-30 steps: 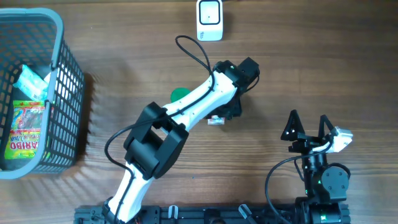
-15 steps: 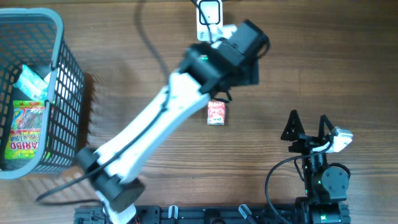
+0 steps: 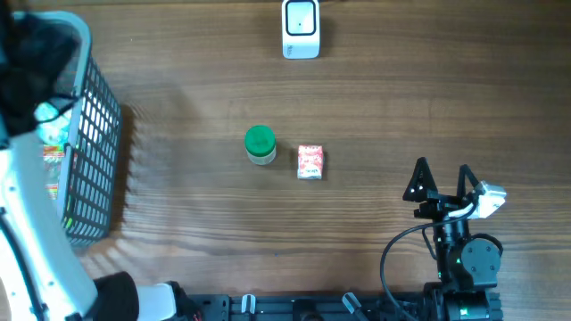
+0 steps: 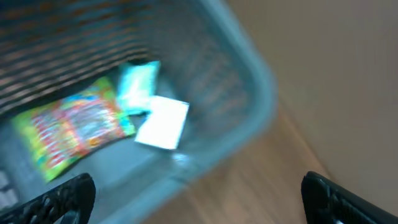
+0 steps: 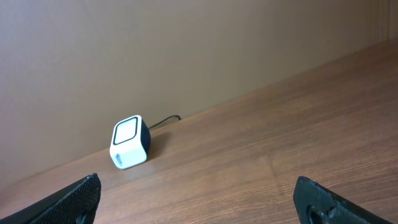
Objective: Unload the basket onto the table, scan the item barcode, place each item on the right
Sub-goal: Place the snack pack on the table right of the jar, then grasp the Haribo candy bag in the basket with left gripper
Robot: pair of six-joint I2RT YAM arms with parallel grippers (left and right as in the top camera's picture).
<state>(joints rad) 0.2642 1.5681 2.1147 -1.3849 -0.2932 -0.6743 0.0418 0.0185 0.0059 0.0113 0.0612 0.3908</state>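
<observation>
I should keep lowering my left gripper into the grey basket until its fingers are on both sides of the bag (image 4: 74, 127), because the colourful sweet bag lies uncovered next to the teal packet (image 4: 121, 106).
A small red packet (image 3: 310, 162) lies flat on the table near the middle, with a green-lidded jar (image 3: 260, 144) just to its left. The white barcode scanner (image 3: 301, 29) stands at the far edge; the right wrist view shows the scanner (image 5: 130, 142) too. My left gripper (image 4: 199, 202) hovers open and empty over the grey basket (image 4: 249, 93), in a blurred view. Inside lie a colourful sweet bag (image 4: 74, 127), a teal packet (image 4: 138, 84) and a white packet (image 4: 163, 121). My right gripper (image 3: 443, 183) rests open and empty at the front right.
The basket (image 3: 94, 134) fills the left edge of the table, and the left arm's white link (image 3: 27, 223) runs along that edge. A black cable leaves the scanner toward the back. Bare wood lies between the red packet and the right gripper.
The left arm has swung from the table's middle over to the basket. Its jaws opened, and the red packet now lies alone beside the jar. The right arm stayed still.
</observation>
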